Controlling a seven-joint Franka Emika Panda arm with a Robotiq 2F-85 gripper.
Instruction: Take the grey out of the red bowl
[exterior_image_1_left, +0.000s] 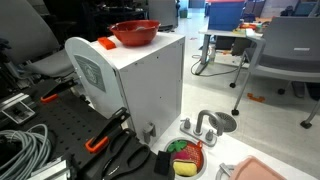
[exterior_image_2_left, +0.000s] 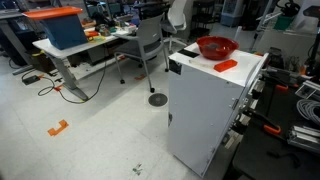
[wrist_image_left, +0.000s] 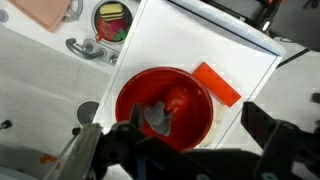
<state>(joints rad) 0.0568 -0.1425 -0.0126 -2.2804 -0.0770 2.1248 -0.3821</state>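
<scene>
My gripper has one finger hanging beyond the red bowl's rim (wrist_image_left: 212, 112), so I should centre my gripper over the grey (wrist_image_left: 157, 118) before I go down into the bowl.
The red bowl (wrist_image_left: 185, 90) stands on top of a white cabinet (wrist_image_left: 250, 60) and shows in both exterior views (exterior_image_1_left: 135, 33) (exterior_image_2_left: 216, 47). In the wrist view a crumpled grey thing (wrist_image_left: 158, 120) lies inside it, left of centre. My gripper (wrist_image_left: 200, 135) hangs above the bowl, open and empty. Its left finger is over the bowl next to the grey thing, and its right finger is beyond the bowl's right rim. The gripper does not show in either exterior view.
A flat orange block (wrist_image_left: 217, 83) lies on the cabinet top beside the bowl (exterior_image_1_left: 106, 43) (exterior_image_2_left: 226, 64). Below the cabinet are a small grey-rimmed sink basin with green and red pieces (wrist_image_left: 113, 20) (exterior_image_1_left: 185, 158), a metal faucet (wrist_image_left: 88, 47) and a pink tray (wrist_image_left: 45, 10).
</scene>
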